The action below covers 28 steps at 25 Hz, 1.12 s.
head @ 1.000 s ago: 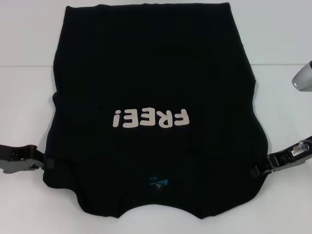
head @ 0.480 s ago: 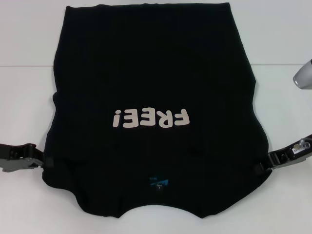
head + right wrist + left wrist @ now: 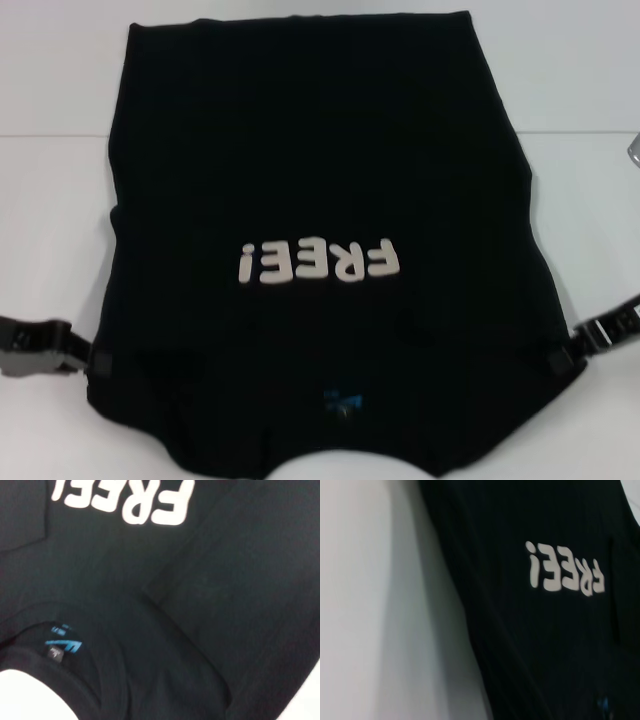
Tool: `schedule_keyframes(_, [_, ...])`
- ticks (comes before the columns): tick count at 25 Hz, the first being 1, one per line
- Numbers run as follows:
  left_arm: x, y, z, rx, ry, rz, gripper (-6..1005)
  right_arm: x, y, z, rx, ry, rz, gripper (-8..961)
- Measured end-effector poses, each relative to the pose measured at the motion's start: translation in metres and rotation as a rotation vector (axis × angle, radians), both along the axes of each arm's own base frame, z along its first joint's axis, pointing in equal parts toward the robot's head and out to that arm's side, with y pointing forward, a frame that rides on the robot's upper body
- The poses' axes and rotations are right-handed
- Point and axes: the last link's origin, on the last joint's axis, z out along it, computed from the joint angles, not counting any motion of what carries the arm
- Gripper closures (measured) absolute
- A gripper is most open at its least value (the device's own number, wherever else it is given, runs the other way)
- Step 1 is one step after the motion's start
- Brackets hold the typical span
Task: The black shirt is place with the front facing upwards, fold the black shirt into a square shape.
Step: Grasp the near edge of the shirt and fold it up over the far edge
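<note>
The black shirt's hem point(image 3: 300, 22) is far past the table's seam, so the robot's left gripper and right gripper should pull the shoulders point(image 3: 112, 392) toward the robot before they fold the shoulders over.
The black shirt point(image 3: 320, 150) lies front up on the white table, collar toward me, with its pale "FREE!" lettering point(image 3: 320, 262) across the chest and a small blue neck tag point(image 3: 345, 402) near the front edge. My left gripper point(image 3: 88, 352) grips the shirt's near left shoulder edge, and my right gripper point(image 3: 565, 350) grips the near right shoulder edge. The near part of the shirt looks raised and stretched between them. The left wrist view shows the black shirt point(image 3: 545, 645) beside bare table, and the right wrist view shows the collar and neck tag point(image 3: 62, 642).
The white table point(image 3: 50, 220) runs out on both sides of the shirt. A seam or edge line point(image 3: 580, 133) crosses the table at the back. A silver part point(image 3: 634, 150) pokes in at the right border.
Both grippers have moved toward me, and the right one also outward. The shirt's near end has risen and widened, so the lettering and the tag sit lower and look larger.
</note>
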Motion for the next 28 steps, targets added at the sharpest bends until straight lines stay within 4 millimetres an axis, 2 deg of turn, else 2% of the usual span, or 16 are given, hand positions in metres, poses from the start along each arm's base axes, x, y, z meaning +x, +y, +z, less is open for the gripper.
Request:
schedule_keyframes(10, [0.012, -0.033, -0.006, -0.314, 0.003, -0.083, 997, 0.006, -0.046, 0.005, -0.265, 0.059, -0.004, 859])
schedule_keyframes(14, [0.018, -0.045, -0.006, -0.412, -0.03, -0.119, 998, 0.012, -0.063, 0.002, -0.348, 0.066, -0.003, 858])
schedule_keyframes(19, [0.021, -0.056, -0.015, -0.543, -0.024, -0.141, 998, 0.02, -0.08, -0.008, -0.441, 0.054, 0.001, 858])
schedule_keyframes(23, [0.024, -0.063, -0.026, -0.604, -0.025, -0.162, 998, 0.024, -0.089, -0.016, -0.488, 0.057, -0.002, 858])
schedule_keyframes(28, [0.027, -0.057, -0.024, -0.554, -0.055, -0.186, 997, 0.025, -0.084, -0.012, -0.416, 0.116, -0.009, 858])
